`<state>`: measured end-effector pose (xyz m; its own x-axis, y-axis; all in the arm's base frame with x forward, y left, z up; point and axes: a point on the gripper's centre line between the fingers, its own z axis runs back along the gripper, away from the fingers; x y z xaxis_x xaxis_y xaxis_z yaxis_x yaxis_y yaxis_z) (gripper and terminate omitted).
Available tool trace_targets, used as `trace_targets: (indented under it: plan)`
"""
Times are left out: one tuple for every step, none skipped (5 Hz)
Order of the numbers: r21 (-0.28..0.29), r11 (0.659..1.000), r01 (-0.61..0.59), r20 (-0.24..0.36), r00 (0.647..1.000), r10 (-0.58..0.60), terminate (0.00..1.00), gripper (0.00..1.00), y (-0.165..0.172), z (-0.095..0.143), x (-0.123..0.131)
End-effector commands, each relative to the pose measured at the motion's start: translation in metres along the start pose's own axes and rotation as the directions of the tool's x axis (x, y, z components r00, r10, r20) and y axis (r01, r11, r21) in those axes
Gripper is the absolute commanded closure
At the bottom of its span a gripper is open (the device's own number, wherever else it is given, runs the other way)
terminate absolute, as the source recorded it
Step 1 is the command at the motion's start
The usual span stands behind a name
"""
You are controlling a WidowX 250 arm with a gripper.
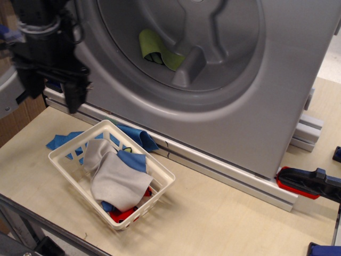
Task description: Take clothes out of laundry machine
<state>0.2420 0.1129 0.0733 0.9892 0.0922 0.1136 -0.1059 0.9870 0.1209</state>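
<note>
The lime-green cloth (pixel 152 44) bends limply (pixel 164 55) along the curve of the drum, so it will sag and fold onto itself when I lower it into the basket.
The lime-green cloth (pixel 157 51) with a dark edge lies inside the drum of the laundry machine (pixel 256 106), against a grey ribbed paddle (pixel 187 68). The machine's front opening faces me and the door is open, partly in view at the left edge. My black gripper (pixel 51 92) hangs at the upper left, in front of the machine's left edge and above the basket's far end. Its two fingers (pixel 74 97) point down and stand apart with nothing between them. It is well left of the green cloth.
A white lattice basket (pixel 162 172) sits on the wooden table below the drum, holding a light grey cloth (pixel 114 180), blue cloths (pixel 136 136) and something red (pixel 122 215). A red and black clamp (pixel 306 183) lies at the right edge.
</note>
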Motion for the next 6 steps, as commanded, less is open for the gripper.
trace_targets:
  plan:
    - [-0.018, 0.995, 0.102, 0.277, 0.956, -0.093, 0.00, 0.00, -0.035, 0.022, 0.074]
    - [0.016, 0.978, 0.208, 0.343, 0.917, -0.201, 0.00, 0.00, -0.056, 0.030, 0.104]
    - [0.040, 0.969, 0.244, 0.369, 0.898, -0.241, 0.00, 0.00, -0.061, 0.029, 0.126]
    - [0.074, 0.957, 0.281, 0.363, 0.886, -0.288, 0.00, 0.00, -0.064, 0.024, 0.138]
    - [0.097, 0.951, 0.295, 0.366, 0.878, -0.309, 0.00, 0.00, -0.068, 0.023, 0.151]
    - [0.113, 0.946, 0.302, 0.340, 0.883, -0.323, 0.00, 0.00, -0.068, 0.016, 0.160]
